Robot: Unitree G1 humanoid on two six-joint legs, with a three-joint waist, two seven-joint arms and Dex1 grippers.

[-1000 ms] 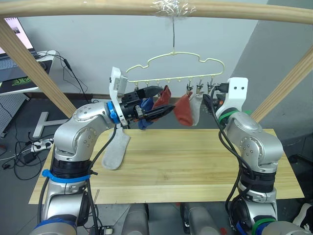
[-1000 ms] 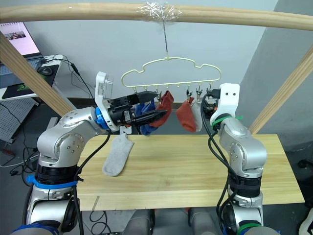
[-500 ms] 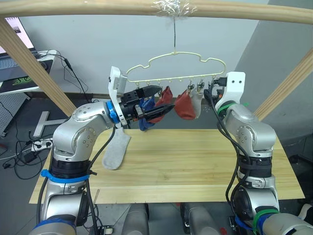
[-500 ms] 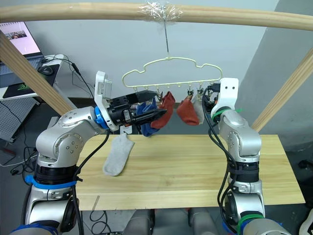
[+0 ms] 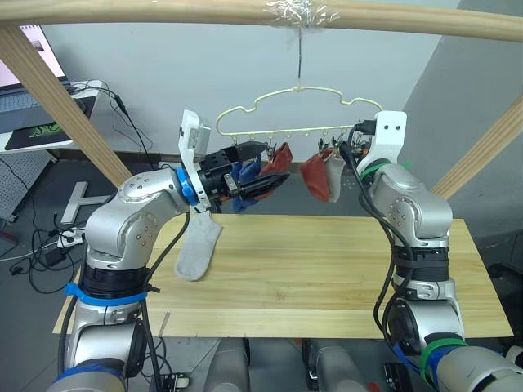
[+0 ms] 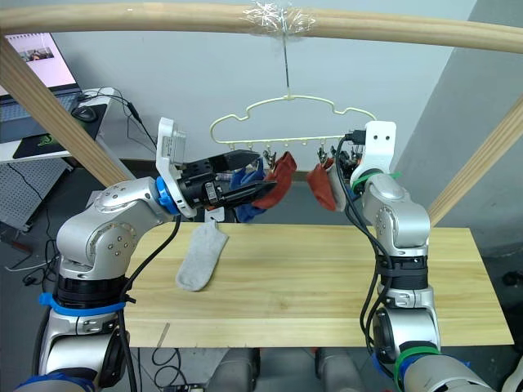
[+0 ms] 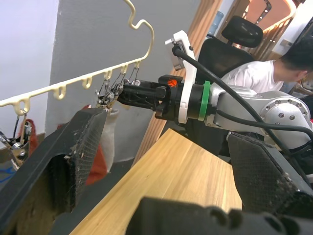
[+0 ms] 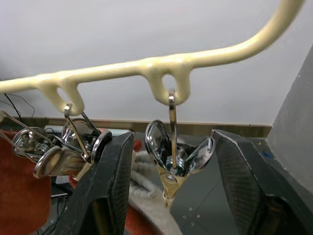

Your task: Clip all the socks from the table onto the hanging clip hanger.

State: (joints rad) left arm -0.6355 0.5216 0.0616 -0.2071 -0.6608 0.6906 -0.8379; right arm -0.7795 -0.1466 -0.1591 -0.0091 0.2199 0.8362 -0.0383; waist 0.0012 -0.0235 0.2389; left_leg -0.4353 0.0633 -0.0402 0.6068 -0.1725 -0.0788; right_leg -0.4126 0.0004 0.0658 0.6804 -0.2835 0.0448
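The loose part of the unclipped light grey sock (image 5: pixel 199 245) will hang down below my left gripper when I carry the sock, because it lies thin and flat (image 5: pixel 193 267).
The pale yellow clip hanger (image 5: pixel 299 109) hangs from a wooden beam above the table (image 5: pixel 327 273). Clipped to it are two blue socks (image 5: pixel 242 175), two rust red socks (image 5: pixel 279 158) (image 5: pixel 314 175) and a light grey sock (image 5: pixel 334 176). Another light grey sock (image 5: pixel 198 249) lies flat on the table's left part. My left gripper (image 5: pixel 274 163) is open beside the blue and red socks, with nothing between its fingers (image 7: pixel 73 147). At the hanger's right end, my right gripper (image 8: pixel 171 142) is open with an empty metal clip (image 8: pixel 172 152) between its fingers.
Slanted wooden posts (image 5: pixel 61 102) (image 5: pixel 482 151) carry the top beam (image 5: pixel 204 10) on both sides. A desk with a laptop (image 5: pixel 33 122) stands at the back left. A seated person (image 7: pixel 274 68) is beyond the table in the left wrist view.
My right gripper has moved toward the back, to the clip at the hanger's right end. The hanger and its socks have swung slightly. The left arm has hardly moved.
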